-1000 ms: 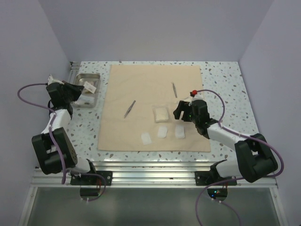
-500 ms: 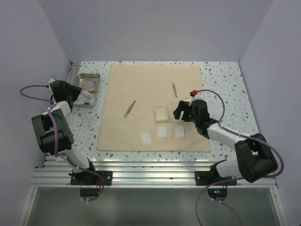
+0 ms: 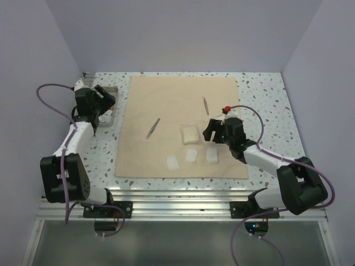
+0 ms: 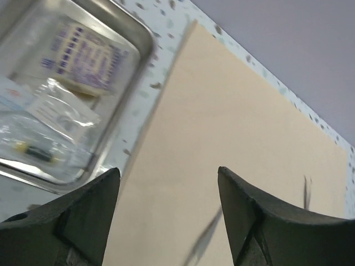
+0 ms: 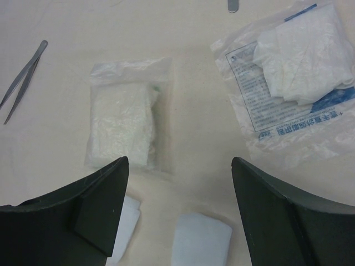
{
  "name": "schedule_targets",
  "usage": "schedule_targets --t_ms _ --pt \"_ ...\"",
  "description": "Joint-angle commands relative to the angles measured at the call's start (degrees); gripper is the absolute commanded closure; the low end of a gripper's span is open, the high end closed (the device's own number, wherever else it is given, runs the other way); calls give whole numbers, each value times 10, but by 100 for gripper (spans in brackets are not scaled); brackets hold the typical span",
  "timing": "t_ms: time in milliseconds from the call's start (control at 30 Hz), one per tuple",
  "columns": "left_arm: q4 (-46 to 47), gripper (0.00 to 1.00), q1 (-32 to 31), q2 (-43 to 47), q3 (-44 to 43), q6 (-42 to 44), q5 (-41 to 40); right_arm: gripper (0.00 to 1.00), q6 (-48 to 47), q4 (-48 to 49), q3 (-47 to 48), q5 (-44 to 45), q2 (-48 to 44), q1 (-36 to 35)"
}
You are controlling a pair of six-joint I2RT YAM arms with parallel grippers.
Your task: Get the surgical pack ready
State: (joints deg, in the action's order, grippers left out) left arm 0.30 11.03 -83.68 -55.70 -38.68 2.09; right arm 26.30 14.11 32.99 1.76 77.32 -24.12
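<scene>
The white pad (image 3: 172, 163) nearest the steel tray lies apart from the other pads, so the robot's left gripper carries on going to that white pad's edge (image 3: 171, 157) and closes there.
The surgical pack's tan cloth (image 3: 180, 111) lies spread flat mid-table. On it rest tweezers (image 3: 153, 127), a second thin tool (image 3: 205, 105), a gauze packet (image 3: 190, 134) and three white pads (image 3: 191, 155). The steel tray (image 3: 109, 89) holding printed packets (image 4: 83, 55) stands off the cloth's left edge. Over the tray hangs my left gripper (image 3: 102, 104), open and empty (image 4: 169, 180). My right gripper (image 3: 209, 130) hovers open above the cloth (image 5: 180, 160), with the gauze packet (image 5: 125, 119) just ahead to its left and a larger printed packet (image 5: 294, 72) to its right.
The speckled tabletop (image 3: 266, 111) borders the cloth on all sides. Lilac walls close in the back and both sides. The tray's rim (image 4: 138, 33) lies close to the cloth's left edge (image 4: 166, 105). A purple cable (image 3: 50, 91) loops beside the left arm.
The left arm moved from the table's left edge a little to the right over the tray, and its jaws opened. The right arm barely moved.
</scene>
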Motion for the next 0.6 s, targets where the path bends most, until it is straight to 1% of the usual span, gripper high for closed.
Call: schedule_targets --t_ms 0,33,67,133,167,200,233,333,433,567 --pt "-35 25 -82 46 30 50 24 22 -14 7 28 0 5 -9" --pt "-33 25 -103 50 50 54 32 22 -15 7 28 3 4 -11" --pt "-39 25 -149 53 56 58 36 22 -18 6 27 3 3 -12" --pt "-58 25 -193 55 71 70 37 22 -20 5 28 7 0 -13" --pt "-64 25 -231 55 74 74 37 22 -20 3 28 6 -1 -14" --pt "-69 25 -250 53 79 77 34 22 -20 2 29 6 -2 -14" --pt "-73 25 -282 54 90 81 32 22 -20 1 29 5 -4 -15" --pt "-68 27 -334 51 112 80 27 22 -22 0 28 9 -5 -16" --pt "-55 28 -369 42 125 77 28 22 -24 -2 29 11 -3 -19" --pt "-57 29 -398 14 123 83 21 22 -26 -2 29 13 3 -18"
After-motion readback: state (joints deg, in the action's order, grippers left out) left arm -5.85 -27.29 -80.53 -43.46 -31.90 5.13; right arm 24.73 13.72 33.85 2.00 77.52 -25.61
